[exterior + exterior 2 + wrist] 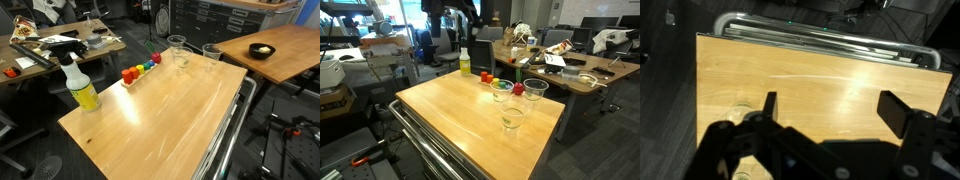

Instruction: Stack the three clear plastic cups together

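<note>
The cup (512,119) nearest the cart rail is standing upright, away from the others, so the robot's open gripper keeps going until its fingers straddle the cup's rim (512,110).
Three clear plastic cups stand upright and apart on the wooden table. In an exterior view they are at the far end (177,44), (211,52), (182,61). In an exterior view they stand near the right edge (502,91), (535,90), (512,118). My gripper (830,108) is open and empty, high above bare table wood. In the wrist view the faint rim of one cup (740,114) shows beside the left finger; the rim of another shows near the bottom of that view.
A white-and-yellow spray bottle (82,88) (465,62) and a row of small coloured blocks (140,70) stand on the table. A metal cart rail (820,40) runs along one edge. A black bowl (262,50) sits on a neighbouring table.
</note>
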Motion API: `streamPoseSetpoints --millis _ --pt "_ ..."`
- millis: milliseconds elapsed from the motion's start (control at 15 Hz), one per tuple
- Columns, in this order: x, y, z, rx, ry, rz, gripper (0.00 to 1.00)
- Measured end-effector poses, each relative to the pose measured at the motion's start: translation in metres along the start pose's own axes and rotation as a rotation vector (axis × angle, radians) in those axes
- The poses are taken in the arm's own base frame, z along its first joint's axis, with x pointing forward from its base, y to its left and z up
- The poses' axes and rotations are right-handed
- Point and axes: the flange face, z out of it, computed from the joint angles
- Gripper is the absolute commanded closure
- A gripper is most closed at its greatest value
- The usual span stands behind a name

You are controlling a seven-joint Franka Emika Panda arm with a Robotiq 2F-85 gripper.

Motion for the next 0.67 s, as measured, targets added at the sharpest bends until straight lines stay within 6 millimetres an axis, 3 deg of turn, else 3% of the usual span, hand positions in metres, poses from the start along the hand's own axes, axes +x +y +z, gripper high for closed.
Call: streamPoseSetpoints --millis 267,667 --pt "0.028 0.045 0.018 -0.027 0.009 0.069 0.00" --pt "0.073 0.093 0.073 -0.051 -0.045 0.119 0.00"
